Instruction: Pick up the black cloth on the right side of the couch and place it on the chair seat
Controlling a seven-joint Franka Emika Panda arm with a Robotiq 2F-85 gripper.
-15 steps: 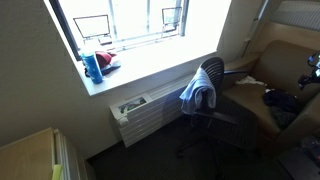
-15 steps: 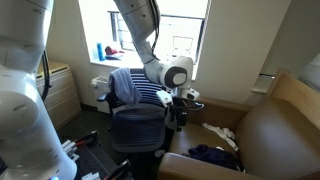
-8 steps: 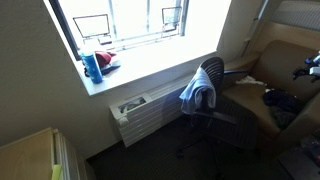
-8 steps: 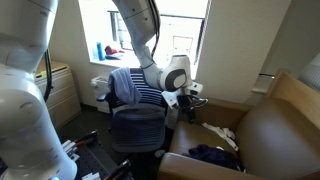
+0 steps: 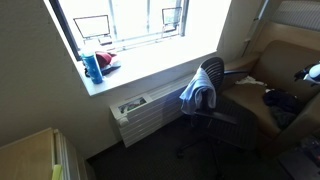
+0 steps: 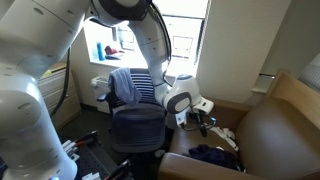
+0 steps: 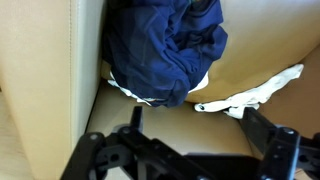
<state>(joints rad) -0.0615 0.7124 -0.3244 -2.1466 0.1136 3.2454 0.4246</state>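
Observation:
Next, my open gripper moves toward the armrest over the dark cloth [image 7: 160, 72] before it goes down to grasp that cloth, because it now points at the couch cushion [image 7: 182, 127] near the white cloth.
The dark cloth [image 7: 165, 45] lies crumpled on the tan couch seat against the armrest, filling the top of the wrist view. It also shows in both exterior views [image 5: 283, 100] [image 6: 210, 154]. My gripper [image 7: 192, 125] is open and empty, hovering above the couch cushion just short of the cloth. It shows in both exterior views [image 6: 205, 122] [image 5: 310, 72]. The office chair seat [image 6: 135, 130] [image 5: 215, 115] stands beside the couch.
A white cloth [image 7: 255, 92] [image 6: 222, 132] lies on the couch [image 6: 270, 130] next to the dark one. A plain light blue cloth [image 6: 135, 87] [image 5: 198, 95] hangs over the chair back. A radiator [image 5: 145, 110] and windowsill with a blue bottle [image 5: 93, 67] are behind.
The arm has swung away from the chair toward the couch and lowered, bringing the gripper over the couch seat near the dark cloth.

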